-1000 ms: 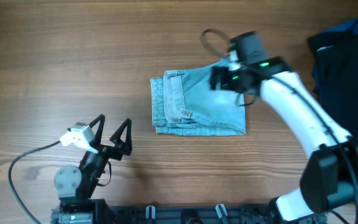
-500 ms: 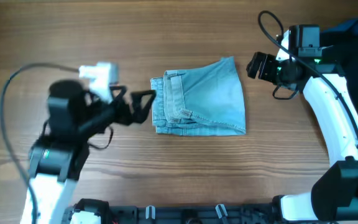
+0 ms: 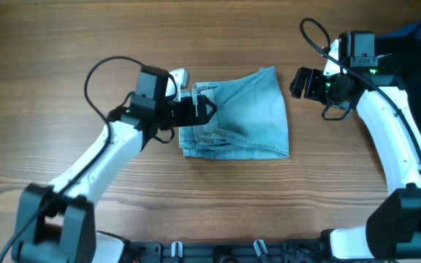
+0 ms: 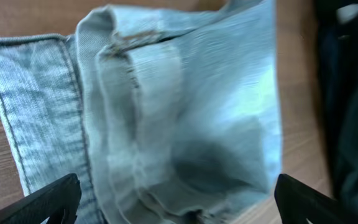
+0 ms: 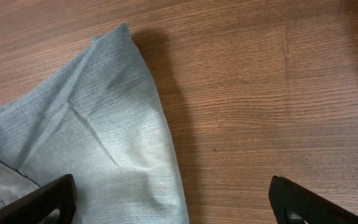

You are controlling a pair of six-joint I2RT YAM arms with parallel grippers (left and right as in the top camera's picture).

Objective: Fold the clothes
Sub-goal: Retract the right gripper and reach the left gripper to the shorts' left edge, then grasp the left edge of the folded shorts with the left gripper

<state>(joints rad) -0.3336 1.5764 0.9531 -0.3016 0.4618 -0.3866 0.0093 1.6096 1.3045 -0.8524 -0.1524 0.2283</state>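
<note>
The denim garment's top layer lies rumpled point(image 3: 229, 136) near the waistband end. I need my left gripper to pinch its loose edge point(image 3: 205, 134) and straighten it before the next fold.
The light blue denim garment point(image 3: 240, 117) lies folded in the middle of the wooden table, with its waistband to the left. My left gripper point(image 3: 203, 108) is open and hovers over the waistband end; the left wrist view shows the denim point(image 4: 166, 118) between its spread fingers point(image 4: 173, 205). My right gripper point(image 3: 300, 82) is open and empty, just off the garment's upper right corner. The right wrist view shows that corner of the denim point(image 5: 104, 137) and bare wood between its fingers point(image 5: 173, 199).
A dark blue and black pile of cloth point(image 3: 408, 58) lies at the table's right edge, behind the right arm; it also shows in the left wrist view point(image 4: 353, 93). Cables loop from both arms over the table point(image 3: 64, 44).
My left arm has swung from the table's front left to the garment's waistband, its gripper open. My right gripper moved off the garment's right edge and drew back to the right.
</note>
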